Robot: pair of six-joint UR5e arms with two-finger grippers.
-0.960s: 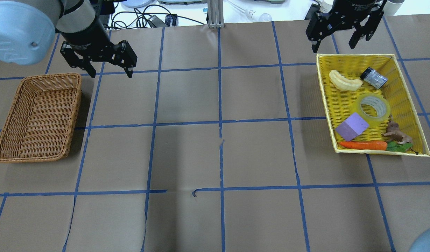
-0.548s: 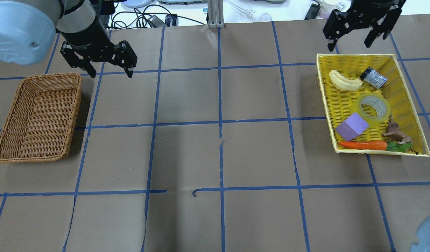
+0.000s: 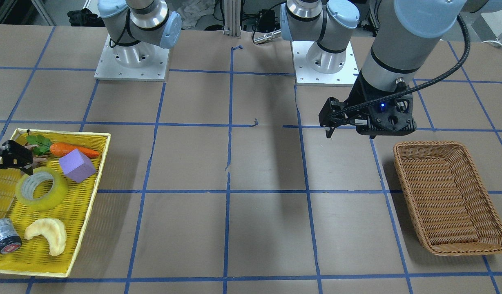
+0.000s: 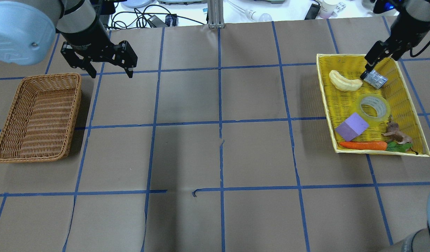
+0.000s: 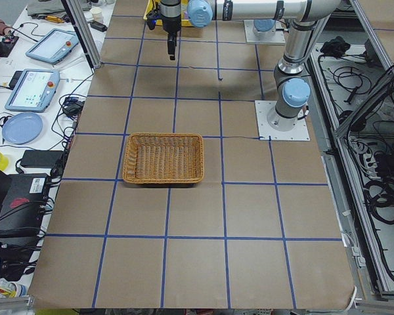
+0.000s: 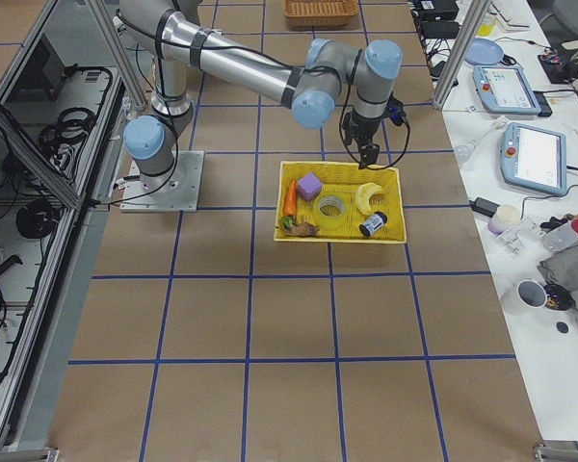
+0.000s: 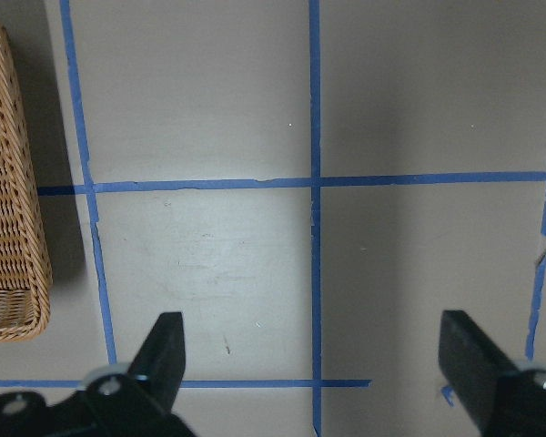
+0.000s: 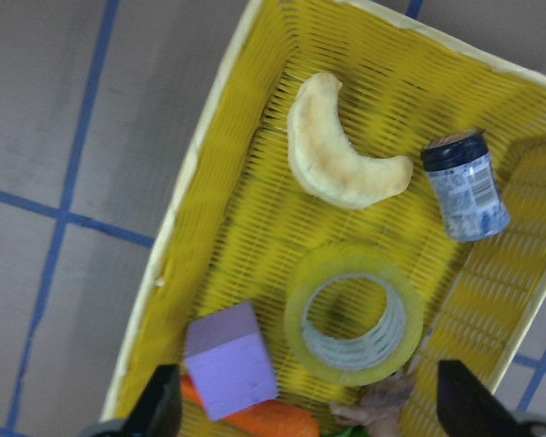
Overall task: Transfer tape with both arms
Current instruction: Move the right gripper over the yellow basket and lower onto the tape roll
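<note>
The tape's outer edge (image 3: pixel 58 192) only just touches the knobby ginger root (image 8: pixel 382 401), so the tape will come away and the root will stay behind when I lift.
The tape (image 4: pixel 374 107) is a yellowish translucent ring lying flat in the yellow tray (image 4: pixel 325 105). It also shows in the front view (image 3: pixel 41 188) and the right wrist view (image 8: pixel 353 314). My right gripper (image 4: pixel 368 65) hangs open and empty above the tray, clear of the tape. In the right wrist view its fingers (image 8: pixel 162 408) stand wide apart below the tape. My left gripper (image 4: pixel 111 72) is open and empty above the table, beside the far right corner of the wicker basket (image 4: pixel 78 105).
The tray also holds a banana piece (image 4: pixel 345 82), a grey can (image 4: pixel 375 78), a purple cube (image 4: pixel 351 126), a carrot (image 4: pixel 363 145) and a small animal figure (image 4: pixel 396 134). Nothing lies in the wicker basket (image 3: pixel 398 155). Cables and devices lie past the table's far edge.
My right gripper has swung right and turned, from beyond the tray's far edge to over the tray. The left arm has not moved. The tape has not moved.
</note>
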